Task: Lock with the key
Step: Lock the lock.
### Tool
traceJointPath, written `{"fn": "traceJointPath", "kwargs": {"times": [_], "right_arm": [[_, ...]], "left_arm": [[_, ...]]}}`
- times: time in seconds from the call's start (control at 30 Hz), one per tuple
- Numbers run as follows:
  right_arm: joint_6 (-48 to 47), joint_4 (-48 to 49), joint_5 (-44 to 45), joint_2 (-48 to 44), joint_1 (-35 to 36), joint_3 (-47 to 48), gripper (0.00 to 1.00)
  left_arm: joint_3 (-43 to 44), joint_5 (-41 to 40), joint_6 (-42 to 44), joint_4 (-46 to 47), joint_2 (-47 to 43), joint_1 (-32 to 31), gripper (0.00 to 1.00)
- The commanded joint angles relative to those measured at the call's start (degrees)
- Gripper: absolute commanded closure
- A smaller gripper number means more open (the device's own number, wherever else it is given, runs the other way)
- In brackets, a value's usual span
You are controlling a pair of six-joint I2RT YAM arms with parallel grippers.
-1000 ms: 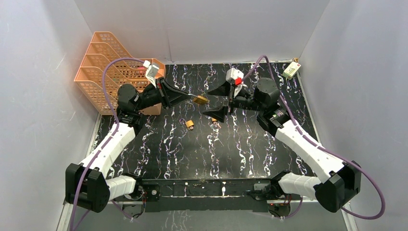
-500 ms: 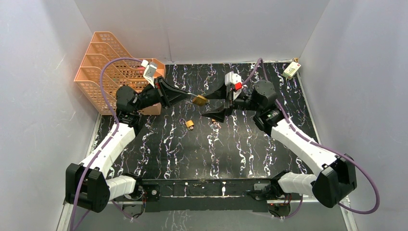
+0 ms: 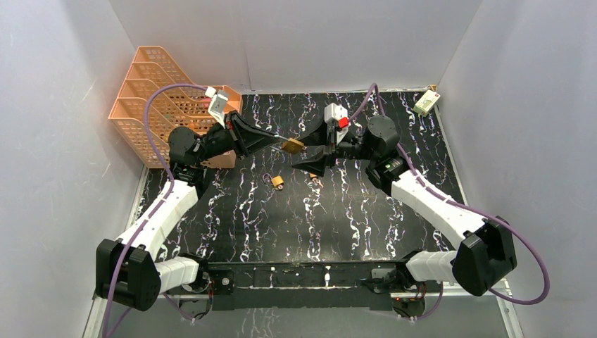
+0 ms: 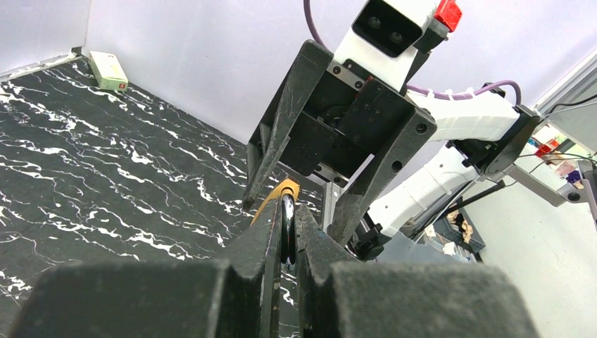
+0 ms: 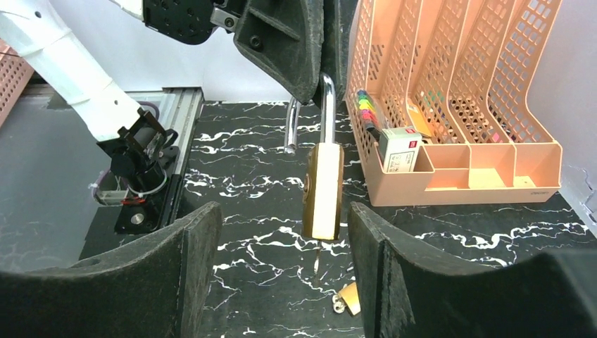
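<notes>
I should hold the padlock body with my right gripper while my left gripper opens and takes hold of the shackle again, because the shackle's free leg is clear of the padlock body.
My left gripper is shut on the steel shackle of a brass padlock and holds it in the air above the table's far middle. In the right wrist view the padlock hangs with its body down, and one shackle leg stands free of the body. My right gripper is open. Its fingers stand wide on either side of the padlock body without touching it. A thin sliver shows just under the body; I cannot tell whether it is a key.
A smaller brass padlock lies on the black marbled table, also in the right wrist view. A small brass-coloured item lies beside it. An orange file rack stands at the back left. A white box sits at the back right.
My right gripper has moved left towards the held padlock, and its open jaws now flank the padlock body. The left gripper and padlock have barely moved.
</notes>
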Motion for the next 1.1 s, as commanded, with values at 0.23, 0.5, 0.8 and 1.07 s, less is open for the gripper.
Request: {"fn": "traceJointPath", "kwargs": {"times": [0.23,0.5,0.8,1.07], "right_arm": [[1.38,6.17,3.85,-0.15,0.08,2.27,0.4],[1.36,3.9,5.19,0.43,0.05,2.75,1.0],[-2.08,-15.83,4.46,2.16,-0.57,11.77,1.0],[-6.68,-34.37,-11.86,6.76,-4.8,21.08,1.0]], "left_arm": [[2.3,0.18,-1.03,6.04,-2.58,-0.14,1.0],[1.83,0.58,-0.73,6.31,-2.66,-0.16,1.0],[2.52,6.94,0.81,5.91,-1.61,0.02,0.85],[4.81,20.61,2.43,1.96,-0.83,2.0,0.02]]}}
